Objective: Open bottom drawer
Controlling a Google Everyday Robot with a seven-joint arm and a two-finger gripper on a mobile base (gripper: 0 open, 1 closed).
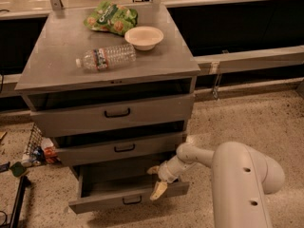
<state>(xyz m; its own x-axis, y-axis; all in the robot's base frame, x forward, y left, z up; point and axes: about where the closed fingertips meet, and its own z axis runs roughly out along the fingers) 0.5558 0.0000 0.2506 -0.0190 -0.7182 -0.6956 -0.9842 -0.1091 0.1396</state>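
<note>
The bottom drawer's side (pixel 80 184) still goes back into the cabinet. The drawer (pixel 114 201) will slide farther straight out when I pull its front.
The bottom drawer (pixel 109 201) is the lowest of three grey drawers in the cabinet, with a small black pull handle (pixel 131 200). It stands pulled out, its dark inside showing. My gripper (pixel 155 180) is at the drawer's right end, over the top edge of its front. Its tan fingers (pixel 158 190) are spread apart, one above the drawer's inside and one hanging down in front. They hold nothing. The white arm (pixel 237 179) reaches in from the lower right.
The middle drawer (pixel 118 148) and top drawer (pixel 114 113) sit slightly ajar above. On the cabinet top (pixel 57 70) lie a water bottle (pixel 105 57), a white bowl (pixel 144 36) and a green chip bag (pixel 111 17). Clutter and a wire rack (pixel 33 146) stand left on the floor.
</note>
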